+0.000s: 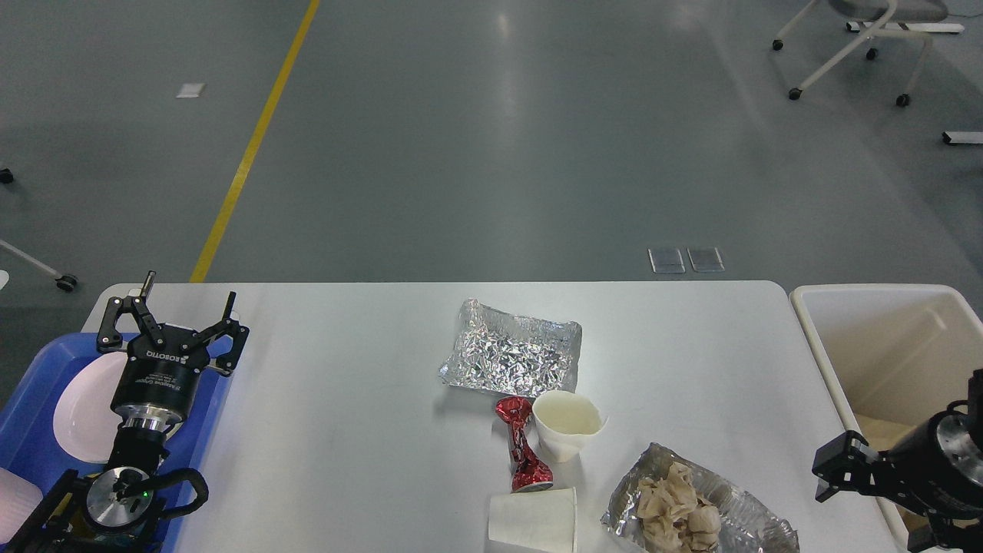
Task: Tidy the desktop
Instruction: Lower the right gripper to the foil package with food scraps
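The crumpled brown tissue (678, 508) sits snugly between raised foil sides, so the foil tray (748, 524) will take the tissue along when the robot lifts the tray by one end.
The white desktop (345, 430) carries litter in its middle and front right: a crumpled foil sheet (511, 357), a crushed red can (522, 449), a dented upright paper cup (568, 422), a paper cup lying on its side (534, 521), and a foil tray of crumpled brown tissue (691, 514). My left gripper (186, 296) is open and empty, above the far end of the blue tray at the table's left. My right gripper (875, 508) is low at the front right, by the cream bin's near wall, open and empty.
A blue tray (31, 384) with a white plate (81, 407) sits at the left edge. A cream bin (814, 338) stands off the table's right end, with brown paper (875, 430) inside. Chair legs (845, 46) stand on the floor beyond.
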